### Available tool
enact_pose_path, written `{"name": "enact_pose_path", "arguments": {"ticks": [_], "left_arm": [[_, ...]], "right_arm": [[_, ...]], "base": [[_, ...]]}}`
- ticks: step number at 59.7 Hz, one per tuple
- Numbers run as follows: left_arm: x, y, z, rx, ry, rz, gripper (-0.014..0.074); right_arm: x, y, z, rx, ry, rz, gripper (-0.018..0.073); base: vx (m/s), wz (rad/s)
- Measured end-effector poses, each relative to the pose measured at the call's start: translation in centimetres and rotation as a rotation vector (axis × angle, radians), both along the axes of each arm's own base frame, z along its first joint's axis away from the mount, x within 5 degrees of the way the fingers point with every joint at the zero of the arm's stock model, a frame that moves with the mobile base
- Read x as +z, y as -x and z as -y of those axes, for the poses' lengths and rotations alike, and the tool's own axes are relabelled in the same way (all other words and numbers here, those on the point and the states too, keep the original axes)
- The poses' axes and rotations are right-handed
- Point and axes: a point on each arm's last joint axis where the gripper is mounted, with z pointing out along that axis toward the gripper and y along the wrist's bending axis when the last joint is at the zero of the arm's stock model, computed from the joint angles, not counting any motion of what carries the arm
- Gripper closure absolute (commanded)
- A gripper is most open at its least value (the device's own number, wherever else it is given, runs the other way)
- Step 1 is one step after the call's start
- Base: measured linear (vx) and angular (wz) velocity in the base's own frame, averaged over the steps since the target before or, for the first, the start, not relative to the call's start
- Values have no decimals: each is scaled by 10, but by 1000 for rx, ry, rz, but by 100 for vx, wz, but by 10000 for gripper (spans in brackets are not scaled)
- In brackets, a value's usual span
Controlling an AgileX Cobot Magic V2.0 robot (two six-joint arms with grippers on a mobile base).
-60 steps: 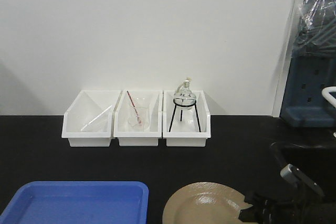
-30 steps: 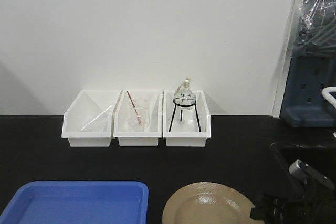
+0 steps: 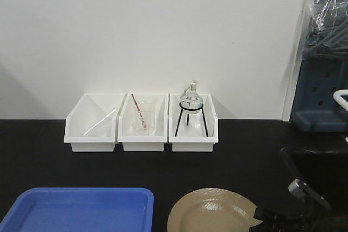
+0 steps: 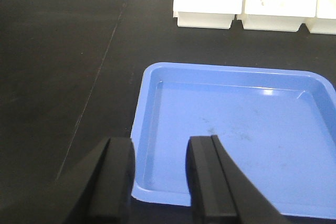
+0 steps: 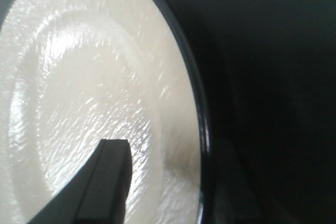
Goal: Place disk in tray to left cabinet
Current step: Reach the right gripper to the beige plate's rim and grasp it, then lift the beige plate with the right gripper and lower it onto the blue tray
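My right gripper is straddling just one edge of the disk's rim [image 5: 203, 145], so I expect the tan disk [image 3: 213, 211] to tilt sharply when I close on that edge and lift it.
The tan disk [image 3: 209, 213] with its thin black rim lies on the black table at the bottom centre, just right of the blue tray [image 3: 76, 210]. My right gripper [image 3: 260, 214] is at the disk's right edge. In the right wrist view this gripper [image 5: 168, 182] is open and straddles the disk [image 5: 79, 87] rim, one finger over the glossy face and the other outside it in the dark. My left gripper [image 4: 160, 179] is open over the near left corner of the tray [image 4: 247, 124], the rim between its fingers. The left cabinet is out of view.
Three white bins [image 3: 141, 123] stand in a row against the back wall, holding glass rods, a beaker and a flask on a tripod. A dark blue-grey rack [image 3: 321, 85] rises at the right edge. The table [image 3: 244, 156] is black.
My right gripper drew back to the right off the disk, then came left again to its right edge. Disk, tray and bins have not moved.
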Motion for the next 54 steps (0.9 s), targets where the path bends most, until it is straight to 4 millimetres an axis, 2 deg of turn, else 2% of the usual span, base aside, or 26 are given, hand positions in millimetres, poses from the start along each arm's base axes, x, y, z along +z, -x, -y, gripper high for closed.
{"name": "enact_pose_path", "arguments": {"ticks": [20, 31, 47, 54], "left_arm": [[0, 0, 0, 1, 0, 3, 205], [0, 0, 0, 1, 0, 3, 205], [0, 0, 0, 1, 0, 4, 205], [0, 0, 0, 1, 0, 5, 205]], "right_arm": [[3, -2, -3, -11, -46, 20, 452], [17, -3, -6, -32, -114, 53, 571], [62, -21, -7, 0, -123, 221, 564], [90, -34, -19, 46, -193, 299, 564]], "base": [[0, 0], [0, 0], [0, 0], [0, 0]]}}
